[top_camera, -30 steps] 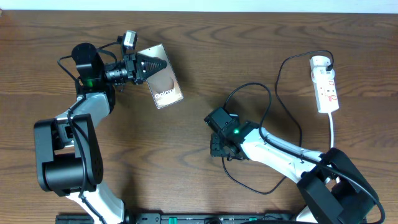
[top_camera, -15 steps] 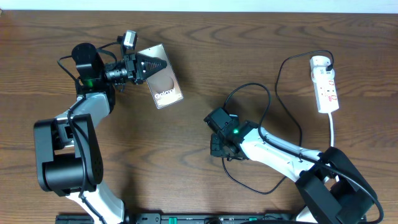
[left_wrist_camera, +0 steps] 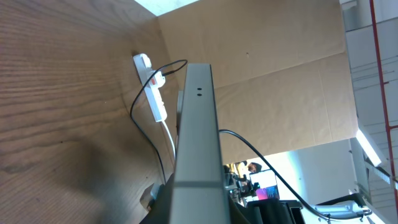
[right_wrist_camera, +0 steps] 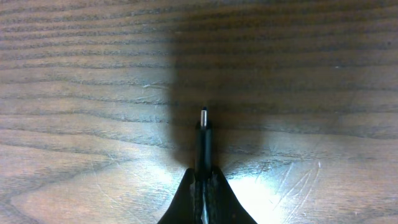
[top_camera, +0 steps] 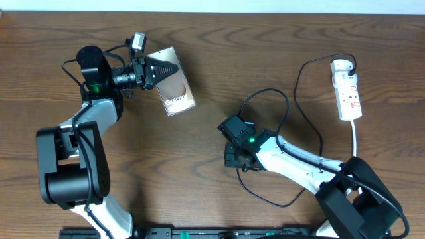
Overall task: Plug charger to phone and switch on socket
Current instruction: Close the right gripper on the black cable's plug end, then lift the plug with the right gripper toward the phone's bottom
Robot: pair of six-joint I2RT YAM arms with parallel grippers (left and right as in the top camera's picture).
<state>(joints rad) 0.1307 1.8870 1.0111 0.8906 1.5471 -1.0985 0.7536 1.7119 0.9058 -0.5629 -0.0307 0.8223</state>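
Note:
The connector's metal tip (right_wrist_camera: 204,117) is pointing down at the wood, so the robot's right gripper should raise it and turn it toward the phone's bottom end (top_camera: 182,109) before plugging it in.
The silver-grey phone (top_camera: 176,87) with white lettering is tilted above the table at the upper left. My left gripper (top_camera: 163,68) is shut on its top end. In the left wrist view the phone (left_wrist_camera: 198,130) shows edge-on between the jaws. My right gripper (top_camera: 231,158) is shut on the charger's connector (right_wrist_camera: 203,134), whose metal tip points away from the jaws just above the wood. The thin black charger cable (top_camera: 292,99) loops across the table to its plug at the top of the white socket (top_camera: 347,87) at the far right. The socket (left_wrist_camera: 150,84) also shows in the left wrist view.
The socket's white cord (top_camera: 356,141) runs down toward the right arm's base. The cable loops (top_camera: 265,192) lie round the right arm. The wooden table (top_camera: 199,172) lies bare between the two arms.

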